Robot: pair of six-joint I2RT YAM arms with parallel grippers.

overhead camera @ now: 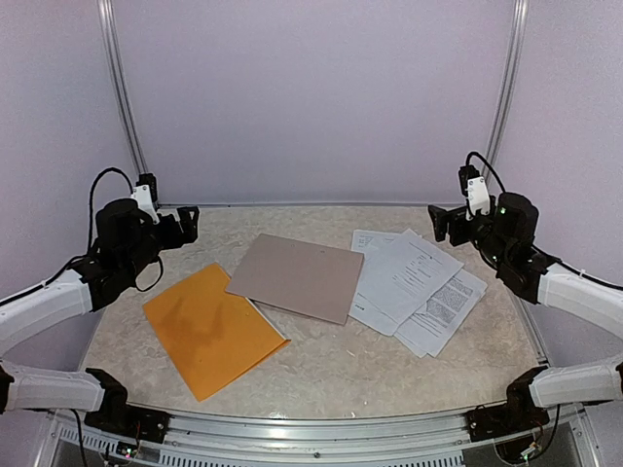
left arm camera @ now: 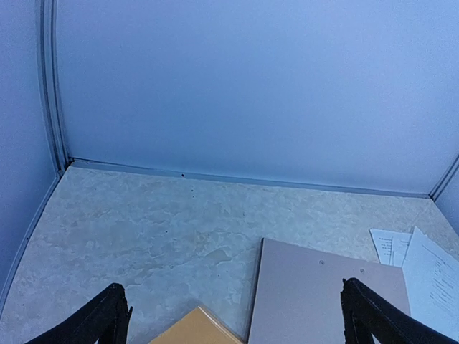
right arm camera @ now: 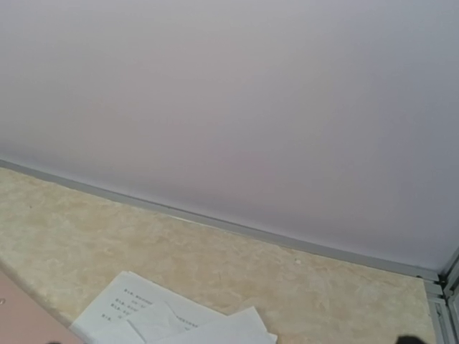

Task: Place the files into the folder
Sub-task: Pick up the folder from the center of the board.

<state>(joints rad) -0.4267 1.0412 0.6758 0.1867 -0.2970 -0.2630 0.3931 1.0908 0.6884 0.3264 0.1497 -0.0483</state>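
The pinkish-brown folder overlaps the orange folder and the pinkish-brown folder's near edge is free, so the robot's right gripper should go on to that edge and close there.
The files are several white printed sheets fanned out loosely at the right of the table; their far corners show in the right wrist view and at the left wrist view's right edge. The orange folder lies flat and closed at the left front, its corner showing between my left fingers. My left gripper hangs open above the table's back left, holding nothing. My right gripper hangs open above the back right, behind the files, also holding nothing.
A grey-brown folder lies between the orange folder and files, overlapping the orange folder's right edge and the sheets' left edge; it also shows in the left wrist view. Purple walls with a metal rail close the table's back and sides.
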